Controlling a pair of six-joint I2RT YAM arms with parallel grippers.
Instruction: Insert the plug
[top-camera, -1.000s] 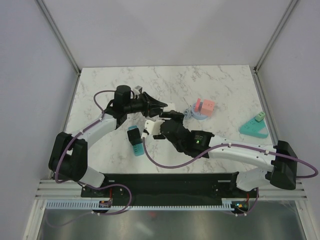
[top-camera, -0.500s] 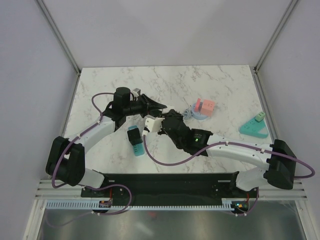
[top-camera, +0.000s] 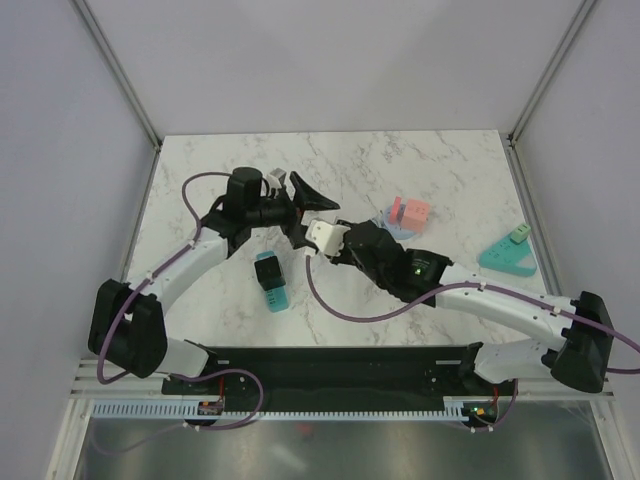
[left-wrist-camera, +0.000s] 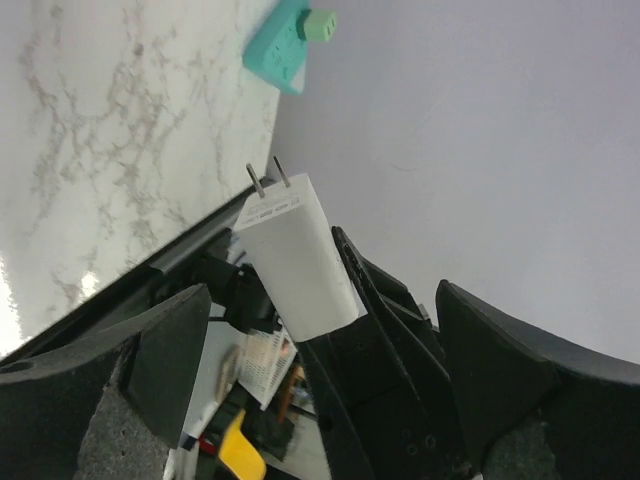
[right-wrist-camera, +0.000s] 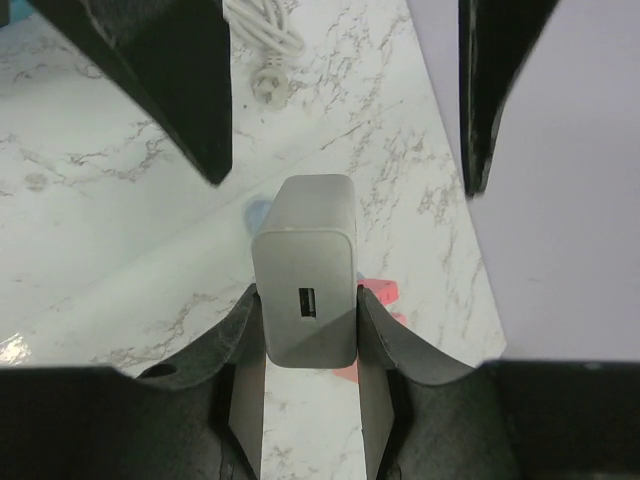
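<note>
My left gripper's open fingers are around the plug in my right gripper (top-camera: 325, 237), so my left gripper should move back before the plug goes to the teal wedge (top-camera: 507, 258).
The plug (top-camera: 325, 235) is a white charger block with two metal prongs. My right gripper (top-camera: 332, 240) is shut on it, above the table's middle. In the right wrist view the plug (right-wrist-camera: 305, 270) sits between both pads (right-wrist-camera: 243, 345), its USB end facing the camera. My left gripper (top-camera: 303, 210) stands open around the plug's prong end without touching it. In the left wrist view the plug (left-wrist-camera: 295, 255) rises between the wide-apart left fingers (left-wrist-camera: 165, 350), prongs pointing away. A teal block with a black top (top-camera: 270, 282) lies on the table to the lower left of the grippers.
A pink block on a pale blue disc (top-camera: 407, 214) lies just right of the grippers, with a white cable (right-wrist-camera: 265, 30) near it. A teal wedge carrying a green piece (top-camera: 510, 255) sits at the table's right edge. Frame posts and grey walls close the sides.
My left gripper has opened wide and let go of the plug. The right gripper closed on the plug and now holds it alone, a little further right.
</note>
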